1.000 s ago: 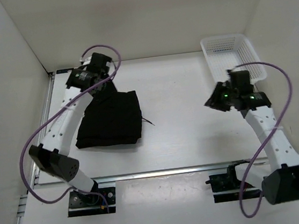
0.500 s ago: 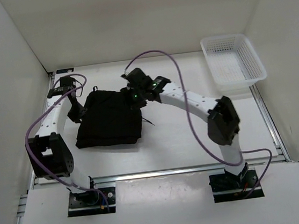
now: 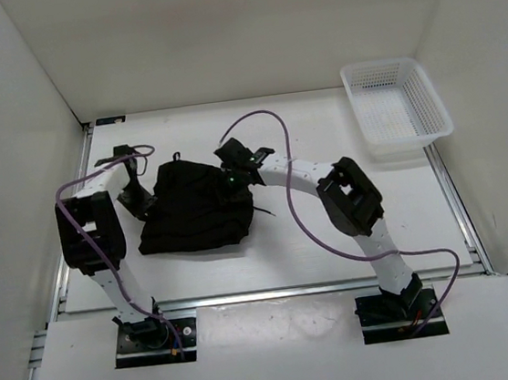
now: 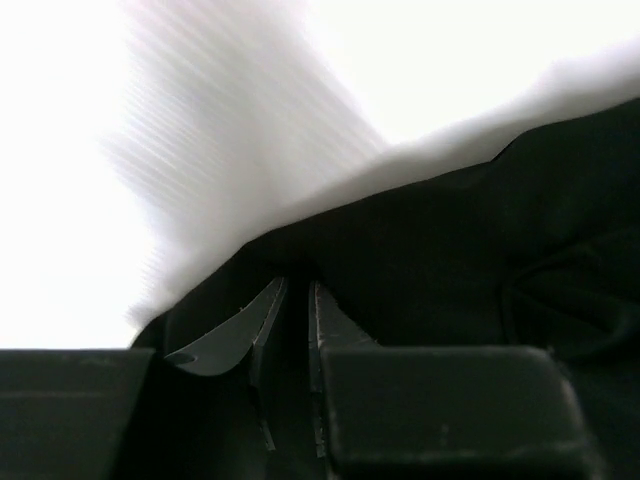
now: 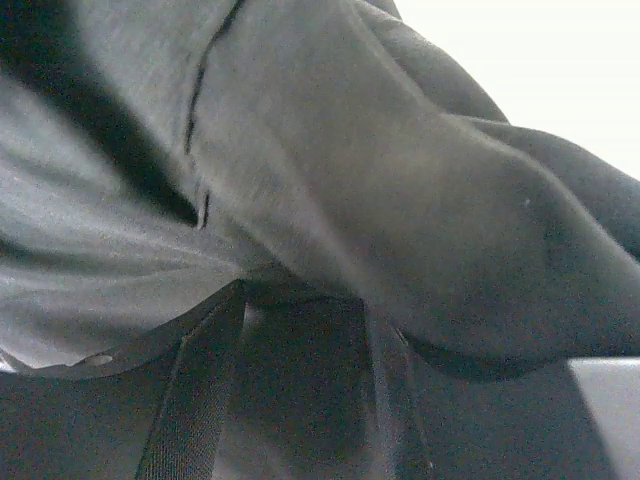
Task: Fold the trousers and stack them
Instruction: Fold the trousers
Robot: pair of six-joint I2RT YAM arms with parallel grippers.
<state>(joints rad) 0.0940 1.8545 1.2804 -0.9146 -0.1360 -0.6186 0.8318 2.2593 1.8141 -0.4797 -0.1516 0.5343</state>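
Note:
The black trousers (image 3: 191,217) lie crooked and too far to my left gripper's side. Both my grippers should pull the trousers toward the middle (image 3: 256,226) and straighten them.
The black trousers (image 3: 192,208) lie as a bunched, folded bundle on the white table, left of centre. My left gripper (image 3: 136,200) is at the bundle's left edge. In the left wrist view it (image 4: 290,285) is shut, with black trouser cloth (image 4: 450,250) in the thin gap between its jaws. My right gripper (image 3: 234,177) is at the bundle's upper right corner. In the right wrist view it (image 5: 300,290) holds a thick fold of the trousers (image 5: 350,150), which covers its fingertips. A thin drawstring (image 3: 262,211) trails out at the bundle's right side.
A white mesh basket (image 3: 397,106) stands at the back right corner. White walls close the table on the left, back and right. Purple cables loop over both arms. A metal rail (image 3: 275,291) runs along the near edge.
Both arms have drawn in closer to the bundle. The trousers have gone from a flat rectangle to a bunched, rounder heap, with the far edge pulled up and shifted slightly right.

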